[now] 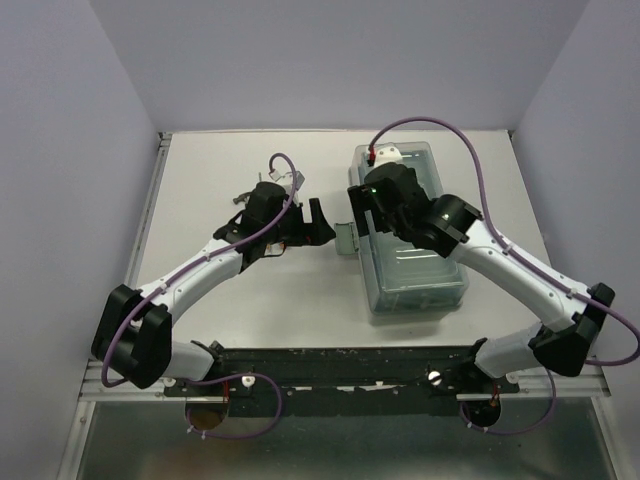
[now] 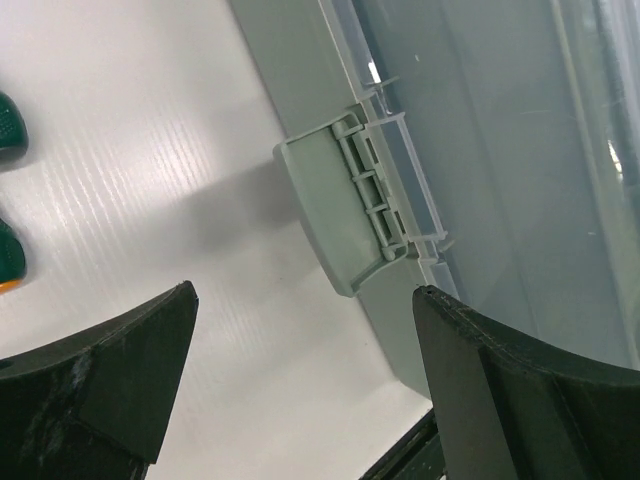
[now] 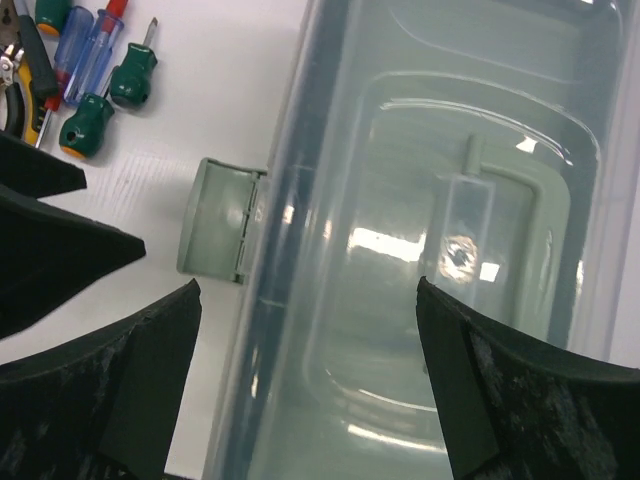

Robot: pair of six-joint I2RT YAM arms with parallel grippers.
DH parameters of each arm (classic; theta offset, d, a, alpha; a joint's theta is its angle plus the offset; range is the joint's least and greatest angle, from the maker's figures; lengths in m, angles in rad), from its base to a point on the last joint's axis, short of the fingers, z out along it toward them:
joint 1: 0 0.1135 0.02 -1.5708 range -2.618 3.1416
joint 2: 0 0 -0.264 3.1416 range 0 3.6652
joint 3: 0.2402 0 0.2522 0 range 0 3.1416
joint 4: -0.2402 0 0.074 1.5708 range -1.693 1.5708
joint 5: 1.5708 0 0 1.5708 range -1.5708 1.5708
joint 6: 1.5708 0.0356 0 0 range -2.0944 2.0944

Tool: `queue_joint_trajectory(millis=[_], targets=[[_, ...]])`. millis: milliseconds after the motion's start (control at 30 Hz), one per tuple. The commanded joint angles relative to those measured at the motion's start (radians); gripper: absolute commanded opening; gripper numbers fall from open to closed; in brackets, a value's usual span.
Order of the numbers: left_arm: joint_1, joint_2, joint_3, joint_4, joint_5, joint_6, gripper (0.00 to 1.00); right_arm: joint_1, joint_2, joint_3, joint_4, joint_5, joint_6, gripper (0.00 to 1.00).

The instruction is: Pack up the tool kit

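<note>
The lid's edge (image 3: 246, 385) is off-center between the wide-open fingers of my right gripper. I should move over and bring the fingers closer together onto the lid's edge (image 3: 278, 245) next to the latch.
The grey-green toolbox (image 1: 412, 245) lies right of centre with its translucent lid (image 3: 430, 180) down and its handle (image 3: 468, 215) showing through. Its side latch (image 1: 347, 238) sticks out on the left; it also shows in the left wrist view (image 2: 335, 215) and the right wrist view (image 3: 212, 220). My left gripper (image 1: 318, 222) is open and empty, just left of the latch (image 2: 305, 300). My right gripper (image 1: 368, 200) is open and empty over the lid's left edge (image 3: 308, 290). Green-handled screwdrivers (image 3: 132, 75), a blue one (image 3: 75, 45) and yellow-black pliers (image 3: 25, 70) lie on the table left of the box.
The white table (image 1: 290, 300) is walled at the back and sides. The loose tools lie mostly under my left arm (image 1: 200, 270) in the top view. Two green handles (image 2: 8, 125) show at the left wrist view's edge. The hammer's head is in view just left of my left arm in the top view.
</note>
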Motion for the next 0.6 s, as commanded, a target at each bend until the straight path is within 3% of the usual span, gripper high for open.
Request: queue_joint_trajectory(millis=[0,167,567], targets=[[0.006,0.015,-0.013,0.009,0.012,-0.014,0.99,0.041,0.123,0.103,-0.092,0.121,-0.008,0.95],[0.014,0.031,-0.041,0.058,0.030,-0.040,0.99,0.042,0.223,0.186,-0.169,0.156,0.006,0.92],[0.029,0.019,-0.064,0.090,0.045,-0.047,0.99,0.042,0.389,0.287,-0.292,0.155,0.046,0.65]])
